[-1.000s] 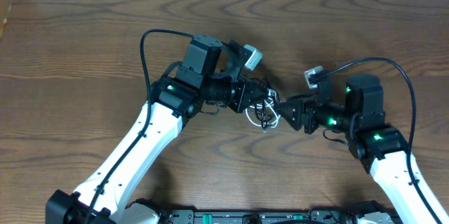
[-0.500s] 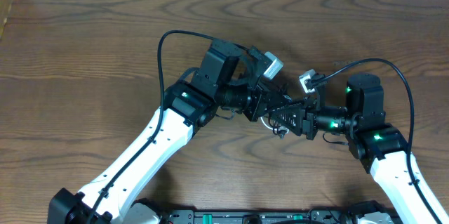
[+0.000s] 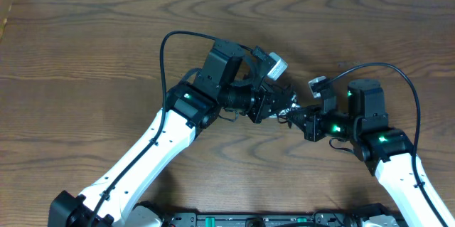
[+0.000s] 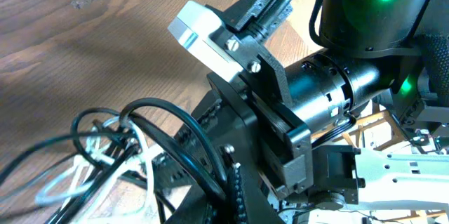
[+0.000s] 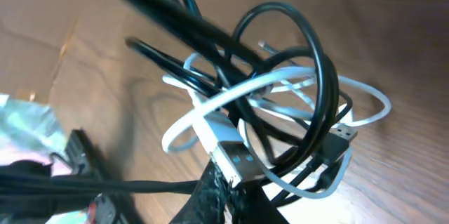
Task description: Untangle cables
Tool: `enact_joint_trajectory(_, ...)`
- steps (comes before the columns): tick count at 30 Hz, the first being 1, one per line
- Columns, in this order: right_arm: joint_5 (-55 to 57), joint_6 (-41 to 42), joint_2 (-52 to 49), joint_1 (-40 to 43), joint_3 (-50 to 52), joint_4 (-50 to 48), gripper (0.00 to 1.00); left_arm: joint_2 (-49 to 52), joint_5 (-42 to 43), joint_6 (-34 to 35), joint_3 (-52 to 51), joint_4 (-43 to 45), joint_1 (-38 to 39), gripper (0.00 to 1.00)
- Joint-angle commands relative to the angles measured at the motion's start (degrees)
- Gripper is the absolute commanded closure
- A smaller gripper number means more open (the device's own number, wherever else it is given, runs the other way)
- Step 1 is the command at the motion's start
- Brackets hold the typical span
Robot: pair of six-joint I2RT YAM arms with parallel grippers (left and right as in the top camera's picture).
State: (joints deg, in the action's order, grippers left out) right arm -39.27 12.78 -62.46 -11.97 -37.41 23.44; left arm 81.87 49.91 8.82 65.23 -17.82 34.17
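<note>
The black cable [image 4: 198, 134] is still tangled with the white cable [image 5: 312, 76] while the robot's two grippers are close together, and the robot's left gripper should next carry both cables together away from the right gripper.
The cables [image 3: 286, 110] hang as one tangle between my two grippers at the table's middle. In the right wrist view the black cable [image 5: 319, 62] loops through the white cable [image 5: 259, 83]. My right gripper [image 5: 228, 192] is shut beside the white plug [image 5: 235, 155], and a black plug [image 5: 338, 140] dangles at the right. In the left wrist view my left gripper [image 4: 235, 196] is shut on a black cable loop [image 4: 200, 140], with white cable [image 4: 145, 159] beside it. From overhead the left gripper [image 3: 276, 106] and right gripper [image 3: 293, 117] almost touch.
The wooden table [image 3: 85, 56] lies under both arms. The right arm's wrist and camera mount [image 4: 337, 76] fill the left wrist view close by. Thick black arm wires [image 3: 167, 49] arch over each arm.
The left arm carried the tangle up and right, then held still. The right gripper reached in and shut without catching the white plug.
</note>
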Motion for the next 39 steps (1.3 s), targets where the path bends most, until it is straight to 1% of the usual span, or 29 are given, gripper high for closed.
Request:
enact_joint_trajectory(1,4.22,-0.39,0.17,-0.13,-0.02,0.76,0.99,-1.57,1.99,0.04,-0.5,-0.04,-1.05,0.93)
enact_joint_trajectory(4,4.57,-0.39,0.17,-0.11,-0.02,1.22,0.99,-1.57,1.95,0.04,-0.5,-0.57,-1.9,0.93)
enact_joint_trajectory(6,8.0,0.15,0.17,-0.13,-0.02,2.25,0.99,-1.57,1.9,-0.22,-0.5,-1.38,-2.71,0.93)
enact_joint_trajectory(8,16.92,4.42,0.17,-0.11,-0.02,5.03,0.99,-1.57,-0.09,-0.22,-0.5,-3.1,-4.0,0.92)
enact_joint_trajectory(11,31.23,10.91,0.17,-0.11,-0.02,10.08,0.99,-1.57,-5.68,-0.31,-0.5,-7.37,-6.43,0.93)
enact_joint_trajectory(14,40.98,13.27,0.17,-0.07,-0.02,13.84,0.99,-1.57,-11.28,-1.16,-0.5,-12.44,-9.84,0.93)
enact_joint_trajectory(17,48.68,15.85,0.17,-0.07,-0.02,16.61,0.99,-1.62,-15.04,-1.29,-0.5,-16.68,-13.84,0.93)
enact_joint_trajectory(20,52.65,18.36,0.17,0.04,-0.02,18.16,0.99,-1.62,-15.47,-1.51,-0.5,-19.52,-18.29,0.93)
enact_joint_trajectory(24,55.67,22.64,0.17,0.68,-0.02,19.34,0.99,-1.64,-15.61,-1.51,-0.5,-21.2,-23.04,0.93)
enact_joint_trajectory(26,56.57,24.35,0.17,1.6,-0.02,19.74,0.99,-1.64,-15.72,-1.51,-0.5,-21.4,-24.94,0.93)
enact_joint_trajectory(30,56.5,24.52,0.17,4.28,-0.02,19.82,0.99,-1.66,-15.72,-1.49,-0.5,-21.97,-28.09,0.93)
enact_joint_trajectory(33,55.56,25.09,0.17,6.62,-0.02,19.3,0.99,-1.7,-15.39,-1.03,-0.5,-22.29,-29.14,0.92)
enact_joint_trajectory(34,54.36,24.81,0.17,7.13,-0.02,18.51,0.99,-1.7,-14.14,-1.01,-0.5,-22.25,-29.11,0.93)
enact_joint_trajectory(36,47.98,21.07,0.17,7.74,-0.02,15.37,0.99,-1.7,-9.38,-1.27,-0.5,-22.01,-28.61,0.92)
enact_joint_trajectory(37,43.21,17.64,0.17,7.76,-0.02,13.11,0.96,-1.7,-6.08,-2.19,-0.5,-21.75,-28.06,0.93)
enact_joint_trajectory(38,37.59,13.77,0.17,7.72,-0.02,10.64,0.91,-1.7,-2.91,-3.54,-0.5,-21.46,-27.45,0.93)
enact_joint_trajectory(39,30.1,9.29,0.17,7.63,-0.02,7.63,0.84,-1.7,1.25,-5.55,-0.5,-21.03,-26.47,0.93)
